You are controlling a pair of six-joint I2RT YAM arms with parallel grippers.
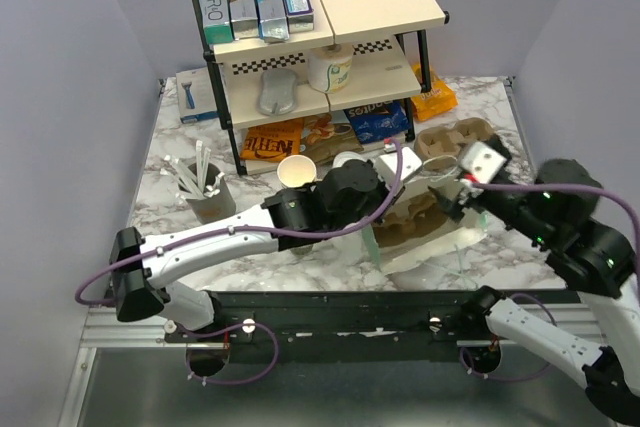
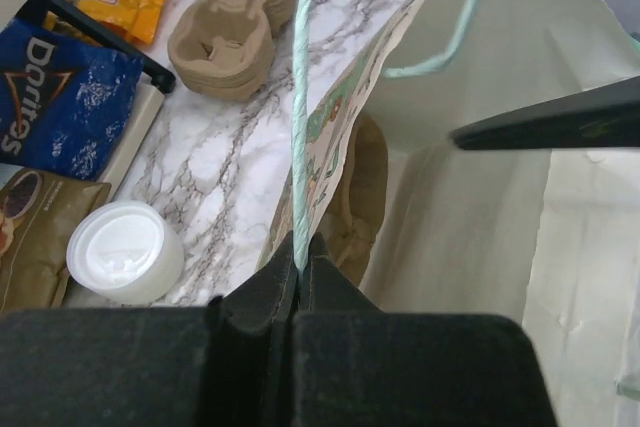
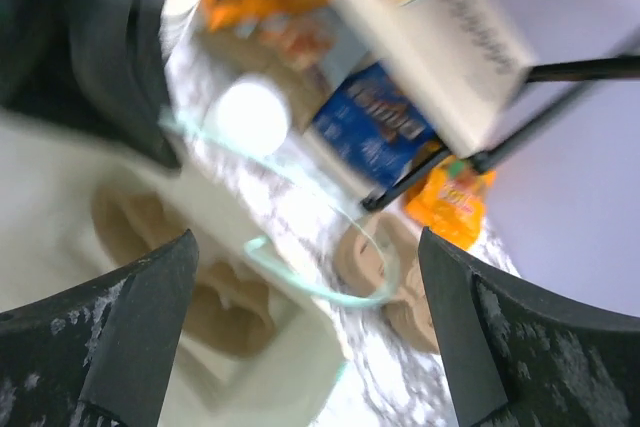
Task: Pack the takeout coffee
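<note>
Next, I steady the bag's handle with my left gripper while my right gripper reaches inside the bag (image 2: 450,232) to settle the brown cup carrier (image 2: 357,202), because the carrier sits crooked against the bag's side.
The takeout coffee (image 1: 346,159), a small cup with a white lid, stands on the marble mostly hidden under my left arm; a stack of white lids just behind my left gripper also shows in the left wrist view (image 2: 124,252) and blurred in the right wrist view (image 3: 252,117). A white paper bag (image 1: 440,247) stands open at the centre right with a brown cup carrier (image 1: 412,222) inside. My left gripper (image 2: 298,265) is shut on the bag's pale green handle (image 2: 300,107) at the bag's left rim. My right gripper (image 3: 305,247) is open and empty above the bag's far side (image 1: 456,187).
A stack of lidless cups (image 1: 297,172) stands behind the coffee, left of the white lids. A spare stack of brown carriers (image 1: 455,137) lies behind the bag. A black shelf rack (image 1: 320,57) with boxes, a Doritos bag (image 2: 55,97) and orange snacks (image 1: 435,99) stand behind. A utensil holder (image 1: 205,192) is at the left.
</note>
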